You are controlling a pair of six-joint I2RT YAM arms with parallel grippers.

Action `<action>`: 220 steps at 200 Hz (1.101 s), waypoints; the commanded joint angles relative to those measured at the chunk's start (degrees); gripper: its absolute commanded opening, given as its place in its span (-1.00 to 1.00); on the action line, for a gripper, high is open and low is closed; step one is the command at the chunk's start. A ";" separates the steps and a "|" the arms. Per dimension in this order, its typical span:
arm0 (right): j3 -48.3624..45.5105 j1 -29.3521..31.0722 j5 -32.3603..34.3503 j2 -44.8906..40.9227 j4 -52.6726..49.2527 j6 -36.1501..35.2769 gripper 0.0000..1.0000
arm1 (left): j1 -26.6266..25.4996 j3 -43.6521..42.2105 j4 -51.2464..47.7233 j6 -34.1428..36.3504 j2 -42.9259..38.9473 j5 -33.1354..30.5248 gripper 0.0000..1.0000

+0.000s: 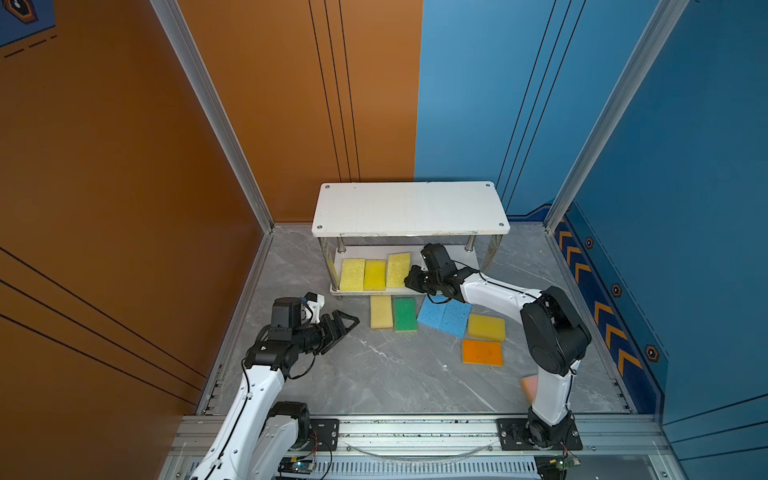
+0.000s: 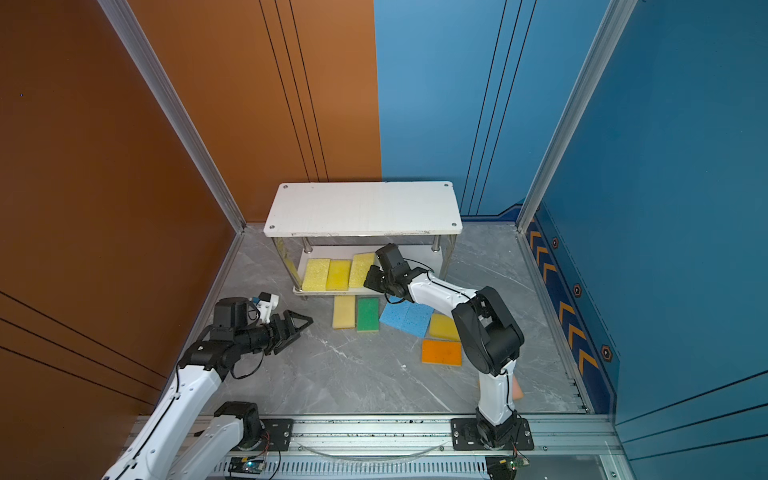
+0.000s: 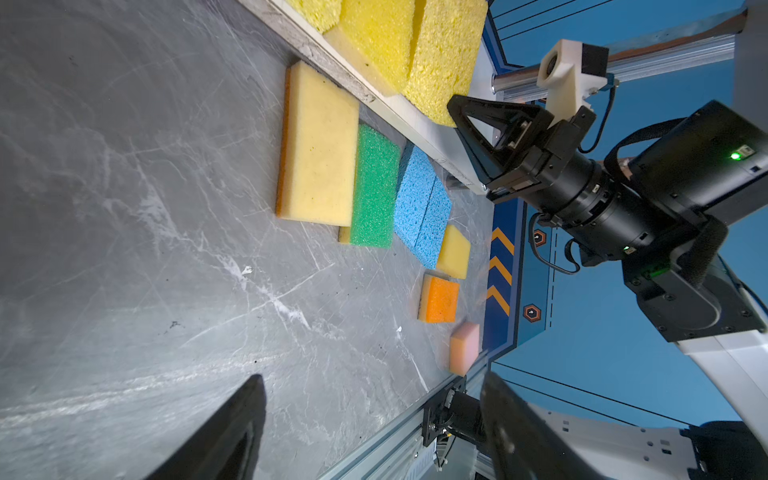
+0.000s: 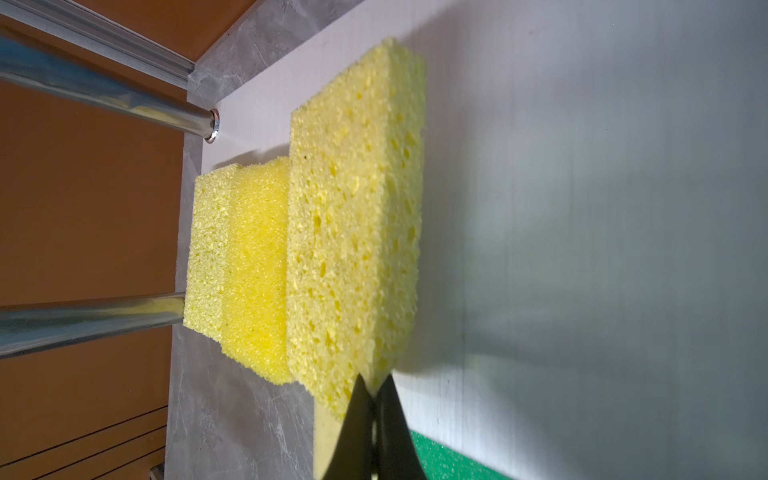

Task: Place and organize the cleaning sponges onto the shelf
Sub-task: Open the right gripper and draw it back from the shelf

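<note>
The free part of the lower board (image 1: pixel 462 253) is on the side of the robot's right gripper, so the left gripper should pass the beige sponge (image 1: pixel 381 312) to the right gripper to be shelved.
The white two-tier shelf (image 1: pixel 409 210) stands at the back. On its lower board (image 4: pixel 582 208) lie two yellow sponges (image 1: pixel 352 274) (image 1: pixel 375 274). A third, porous yellow sponge (image 4: pixel 353 232) leans tilted against them, and my right gripper (image 4: pixel 372 386) (image 1: pixel 409 278) is shut on its near corner. In front of the shelf, on the floor, lie a beige sponge (image 1: pixel 381 311), a green one (image 1: pixel 405 314), two light blue ones (image 1: pixel 432 312) (image 1: pixel 457 318), another yellow (image 1: pixel 486 327) and an orange (image 1: pixel 483 352). My left gripper (image 1: pixel 345 326) (image 3: pixel 372 382) hovers open and empty, left of the beige sponge.
A pink sponge (image 3: pixel 464 347) lies near the front right, mostly hidden behind the right arm in both top views. Shiny shelf posts (image 4: pixel 95 316) stand beside the stored sponges. Orange and blue walls enclose the grey marble floor (image 1: pixel 374 374); a metal rail (image 1: pixel 415 432) runs along the front.
</note>
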 commanded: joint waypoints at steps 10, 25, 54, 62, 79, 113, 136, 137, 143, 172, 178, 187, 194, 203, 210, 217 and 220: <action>1.51 -0.59 -2.47 1.53 0.51 0.18 -0.92 | 0.39 -0.47 -0.90 1.15 0.14 1.28 0.63; 1.69 -0.73 -2.98 1.84 0.38 0.02 -0.90 | 0.49 -0.47 -0.83 1.15 0.23 1.33 0.63; 2.25 -0.97 -4.05 2.52 -0.33 -0.37 -0.89 | 0.53 -0.48 -0.84 1.15 0.36 1.50 0.63; 2.54 -0.98 -4.38 2.73 -0.73 -0.68 -0.87 | 0.63 -0.47 -0.91 1.15 0.46 1.45 0.63; 3.19 -1.00 -4.76 3.14 -1.55 -1.29 -0.77 | 0.61 -0.39 -0.84 1.15 0.56 1.53 0.63; 3.10 -1.17 -3.47 2.42 -3.10 -2.47 -0.35 | 0.70 -0.36 -0.81 1.15 0.63 1.47 0.63; 2.84 -1.23 -2.56 1.52 -4.24 -3.41 -0.16 | 0.70 -0.47 -0.90 1.15 0.58 1.43 0.63; 2.84 -1.23 -2.47 1.43 -4.24 -3.46 -0.15 | 0.70 -0.47 -0.87 1.15 0.58 1.40 0.63; 2.75 -1.26 -2.16 1.12 -4.63 -3.72 -0.13 | 0.70 -0.47 -0.85 1.15 0.58 1.33 0.63; 1.38 -1.37 -0.40 -0.71 -5.40 -5.05 0.00 | 0.44 -0.48 -0.79 1.33 0.95 0.97 0.63; 1.06 -1.41 -0.19 -1.11 -5.54 -5.24 0.04 | 0.35 -0.50 -0.84 1.33 1.10 0.72 0.62; 0.68 -1.54 0.26 -1.65 -5.81 -5.56 0.12 | -0.10 -0.39 -0.78 1.40 1.27 0.07 0.62; 0.40 -1.60 0.63 -2.02 -6.11 -5.86 0.17 | -0.72 -0.45 -0.70 1.42 1.41 -0.55 0.63; 0.15 -1.63 1.07 -2.54 -6.54 -6.21 0.23 | -1.71 -0.49 -0.72 1.42 1.58 -1.66 0.63; -0.08 -1.54 1.36 -2.81 -6.89 -6.49 0.25 | -2.72 -0.71 -0.44 1.25 1.86 -2.56 0.63; -0.45 -1.41 1.73 -3.27 -7.01 -6.65 0.27 | -3.77 -0.81 0.23 0.96 2.20 -3.37 0.62; -0.62 -1.41 1.88 -3.50 -7.03 -6.68 0.28 | -4.29 -0.88 0.49 0.86 2.37 -3.60 0.62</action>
